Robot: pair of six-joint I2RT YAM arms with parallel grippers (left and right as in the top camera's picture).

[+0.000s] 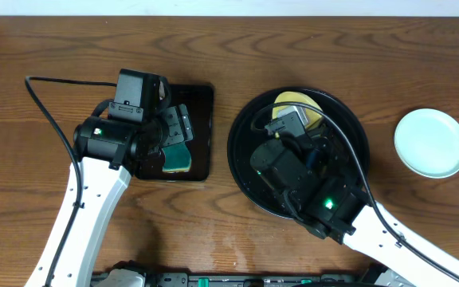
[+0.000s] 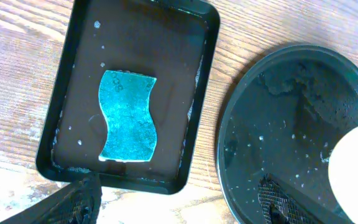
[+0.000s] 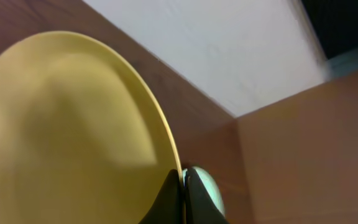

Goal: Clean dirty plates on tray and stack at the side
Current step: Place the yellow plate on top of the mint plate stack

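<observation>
I carry on carrying the pale yellow plate with my right gripper until it rests on top of the mint-green plate (image 1: 431,143). The pale yellow plate's side (image 3: 73,130) shows clean and the mint-green plate lies open.
A pale yellow plate (image 1: 300,106) stands tilted up over the far side of the round black tray (image 1: 232,151). My right gripper (image 1: 290,122) is shut on its rim. In the right wrist view the plate (image 3: 67,130) fills the left half, and the gripper (image 3: 183,190) pinches its edge between both fingers. A mint-green plate (image 1: 431,142) lies flat on the table to the right of the tray, and it shows behind the fingers as a mint-green plate (image 3: 207,191). My left gripper (image 2: 176,211) hangs open above the table, holding nothing.
A teal sponge (image 2: 127,116) lies in a wet rectangular black tray (image 2: 67,68), left of the round tray (image 2: 224,134). In the overhead view the sponge (image 1: 178,158) sits under the left gripper (image 1: 178,131). A white wall edge runs along the back.
</observation>
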